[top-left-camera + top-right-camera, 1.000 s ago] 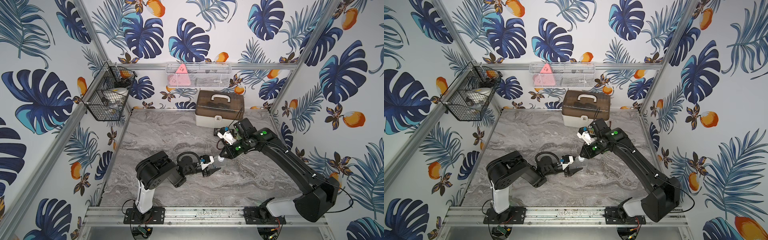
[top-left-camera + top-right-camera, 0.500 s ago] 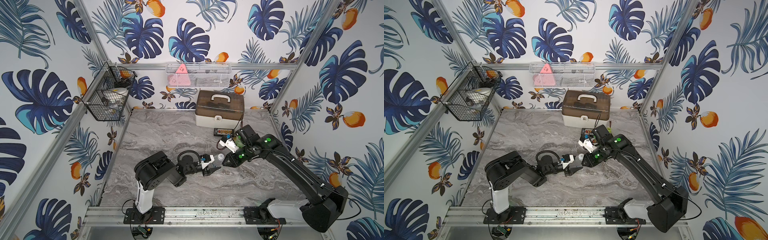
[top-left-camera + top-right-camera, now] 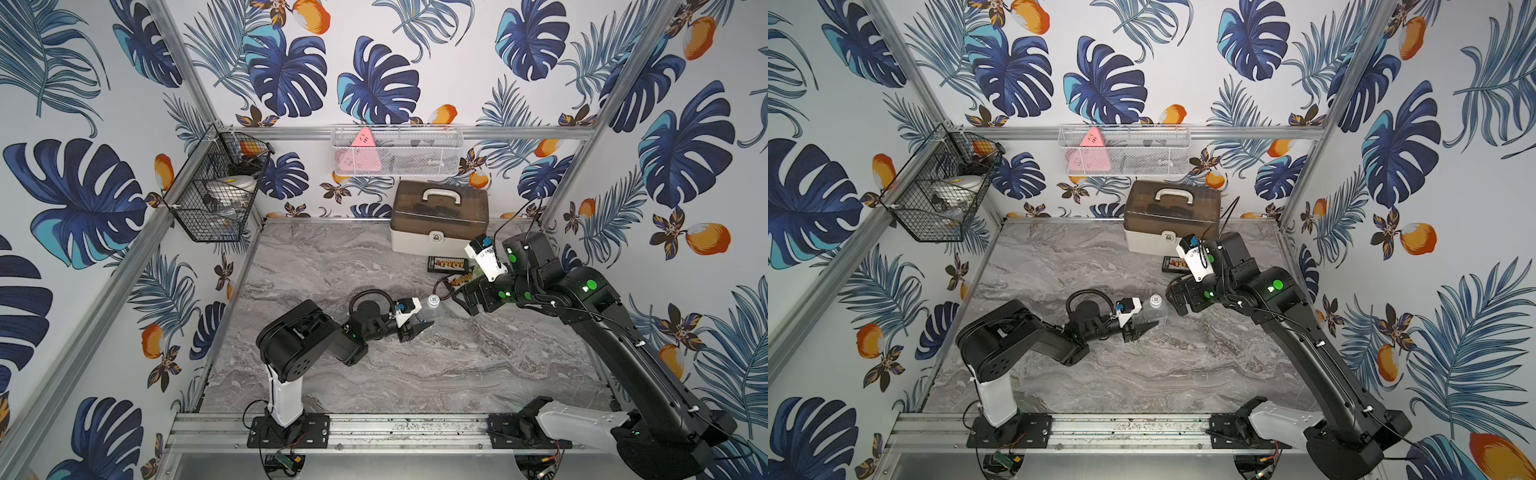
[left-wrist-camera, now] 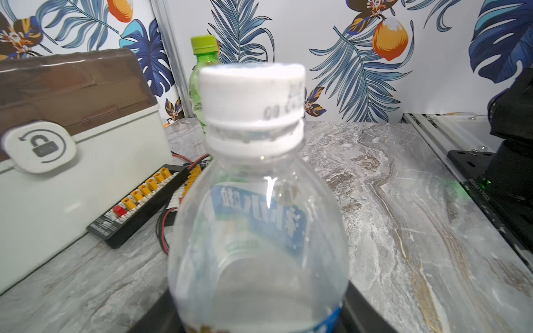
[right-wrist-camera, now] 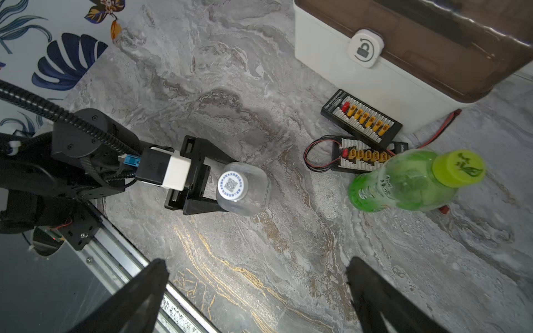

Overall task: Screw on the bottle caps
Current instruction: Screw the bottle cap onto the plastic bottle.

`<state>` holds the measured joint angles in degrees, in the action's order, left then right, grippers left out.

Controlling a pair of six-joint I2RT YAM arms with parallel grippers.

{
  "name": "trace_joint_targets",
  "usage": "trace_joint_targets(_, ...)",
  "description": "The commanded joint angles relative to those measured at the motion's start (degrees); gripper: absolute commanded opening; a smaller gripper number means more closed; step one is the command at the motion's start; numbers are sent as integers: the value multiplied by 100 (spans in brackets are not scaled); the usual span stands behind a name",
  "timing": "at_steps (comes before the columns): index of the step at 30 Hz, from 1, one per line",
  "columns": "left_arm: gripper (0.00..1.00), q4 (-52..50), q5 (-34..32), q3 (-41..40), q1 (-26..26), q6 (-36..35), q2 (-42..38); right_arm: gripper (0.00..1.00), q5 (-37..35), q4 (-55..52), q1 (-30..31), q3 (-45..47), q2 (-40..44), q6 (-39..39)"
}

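My left gripper should tip the clear bottle (image 5: pixel 254 191) toward my right gripper's open fingers before my right gripper twists, because the whitish cap (image 3: pixel 434 301) points up beside those fingers.
My left gripper (image 3: pixel 424 322) (image 3: pixel 1148 324) is shut on the body of the short clear bottle (image 3: pixel 432 311) (image 5: pixel 245 199), which stands upright at mid-table. A whitish cap (image 4: pixel 252 92) (image 5: pixel 233 186) with a printed code on top sits on its neck. My right gripper (image 3: pixel 469 301) (image 5: pixel 256 261) hangs open just right of that bottle, with nothing between its fingers. The green bottle (image 5: pixel 403 184) stands by the charger boards with its yellow-green cap (image 5: pixel 458 168) (image 4: pixel 204 44) on. In both top views my right arm hides it.
A brown-lidded white toolbox (image 3: pixel 438 224) stands at the back. Two black charger boards (image 5: pixel 362 118) with red and black wires lie in front of it. A black wire basket (image 3: pixel 216 203) hangs on the left wall and a white mesh one (image 3: pixel 395 149) on the back wall.
My right gripper has opened, let go of the whitish cap and drawn back to the right of the clear bottle. The left gripper has kept its hold and moved a little back and to the left with the bottle.
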<state>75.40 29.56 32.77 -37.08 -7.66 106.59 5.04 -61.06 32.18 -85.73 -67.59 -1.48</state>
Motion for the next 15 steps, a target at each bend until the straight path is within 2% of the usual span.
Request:
trace_joint_targets(1,61,-211,287,66,95,-133,-198,100,-19,167,-10,27,201,227)
trace_joint_targets(4,61,-1009,389,138,107,-568,-565,100,-193,776,-10,280,635,-103)
trace_joint_targets(7,60,-2057,522,243,141,-1116,-1021,97,259,343,-9,182,595,-1344)
trace_joint_targets(11,60,-3558,625,490,172,-1984,-1606,88,434,-501,-6,22,201,-3009)
trace_joint_targets(13,60,-3918,624,558,191,-2226,-1761,82,676,-650,-4,-91,19,-3941)
trace_joint_targets(15,59,-4119,641,598,212,-2384,-1853,80,893,-578,6,-321,-204,-4293)
